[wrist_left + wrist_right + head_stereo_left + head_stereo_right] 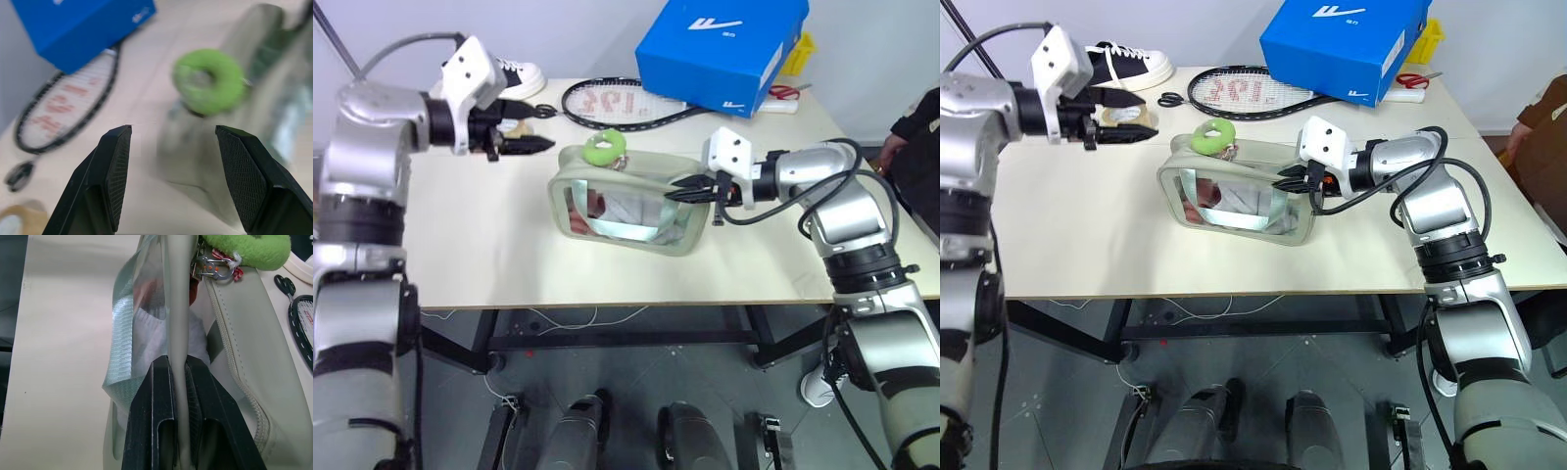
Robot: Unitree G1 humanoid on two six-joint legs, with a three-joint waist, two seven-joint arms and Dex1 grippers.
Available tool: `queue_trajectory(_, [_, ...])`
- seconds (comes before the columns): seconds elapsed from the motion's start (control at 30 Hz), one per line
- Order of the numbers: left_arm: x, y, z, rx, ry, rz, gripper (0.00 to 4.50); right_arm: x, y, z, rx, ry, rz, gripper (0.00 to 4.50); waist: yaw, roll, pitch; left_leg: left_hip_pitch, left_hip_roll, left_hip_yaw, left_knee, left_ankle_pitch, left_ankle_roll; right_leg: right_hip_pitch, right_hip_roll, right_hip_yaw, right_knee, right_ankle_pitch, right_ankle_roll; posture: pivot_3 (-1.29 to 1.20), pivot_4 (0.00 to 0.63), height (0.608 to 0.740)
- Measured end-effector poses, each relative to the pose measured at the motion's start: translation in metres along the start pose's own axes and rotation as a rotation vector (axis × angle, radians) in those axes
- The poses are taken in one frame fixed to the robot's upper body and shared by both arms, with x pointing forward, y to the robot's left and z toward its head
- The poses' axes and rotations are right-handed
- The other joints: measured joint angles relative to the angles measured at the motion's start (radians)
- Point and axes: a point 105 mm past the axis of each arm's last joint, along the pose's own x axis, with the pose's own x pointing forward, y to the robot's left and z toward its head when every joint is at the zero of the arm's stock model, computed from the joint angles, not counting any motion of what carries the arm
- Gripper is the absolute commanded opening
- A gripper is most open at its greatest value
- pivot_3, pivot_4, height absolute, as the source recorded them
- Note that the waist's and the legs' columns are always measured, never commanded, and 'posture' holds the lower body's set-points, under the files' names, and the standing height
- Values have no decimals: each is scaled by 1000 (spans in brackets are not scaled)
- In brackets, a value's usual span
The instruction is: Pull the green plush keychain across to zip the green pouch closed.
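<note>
My gripper is going to pinch the green pouch by its end fabric (557, 186), which will then gather into a narrow fold, because the pouch's top dips slackly along the open zipper (651, 177).
The green pouch (622, 208) lies on the table with its clear window facing me. Its zipper runs along the top. The green plush keychain (605, 148) is a lime ring sitting at the pouch's top left end. It hangs from the zipper pull by a metal clip (215, 268). My left gripper (540, 127) hovers open to the left of the keychain, apart from it, and the keychain (209, 82) lies beyond its fingertips. My right gripper (681, 188) is shut on the fabric edge at the pouch's right end (177, 333).
A blue shoebox (720, 49) stands at the back right, on the handle of a racket (617, 103). A sneaker (1126, 61), a tape roll (1126, 117) and black scissors (1172, 98) lie at the back left. A person's sleeve (913, 132) is at the right edge.
</note>
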Motion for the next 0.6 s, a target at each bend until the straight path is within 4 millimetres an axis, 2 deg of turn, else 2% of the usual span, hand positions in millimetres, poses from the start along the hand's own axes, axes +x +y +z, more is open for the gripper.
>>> queue_trajectory(0.17, [14, -29, -25, -69, 31, -69, 2912, 0, -1, 0, -2, -1, -2, 0, 2, 0, 0, 0, 0, 0, 0, 0, 0, 0, 0, 0, 0, 0, 0, 0, 150, 740])
queue_trajectory(0.3, [29, -30, -32, -55, 29, -14, 2912, 0, -3, -1, -5, 6, -6, 0, 6, 0, 0, 0, 0, -1, 0, 0, 0, 1, 0, 0, 0, 0, 0, 0, 150, 740])
queue_trajectory(0.4, [37, -26, -36, -64, 15, 33, 2076, 1, -3, -1, -11, 10, -7, 0, 6, 0, 0, 0, 0, 0, 0, 0, 0, 0, 0, 0, 0, 0, 0, 0, 150, 740])
queue_trajectory(0.53, [33, -22, -34, -73, 3, 53, 56, 0, -4, -4, -1, 15, -10, 0, 6, 0, 0, 0, 0, 0, 0, 0, 0, 1, 0, 0, 0, 0, 0, 0, 150, 740])
queue_trajectory(0.6, [33, -23, -33, -83, 0, 44, 56, 0, -5, -4, -1, 20, -15, 0, 7, 0, 0, 0, 0, 0, 0, 0, 0, 1, 0, 0, 0, 0, 0, 0, 150, 740])
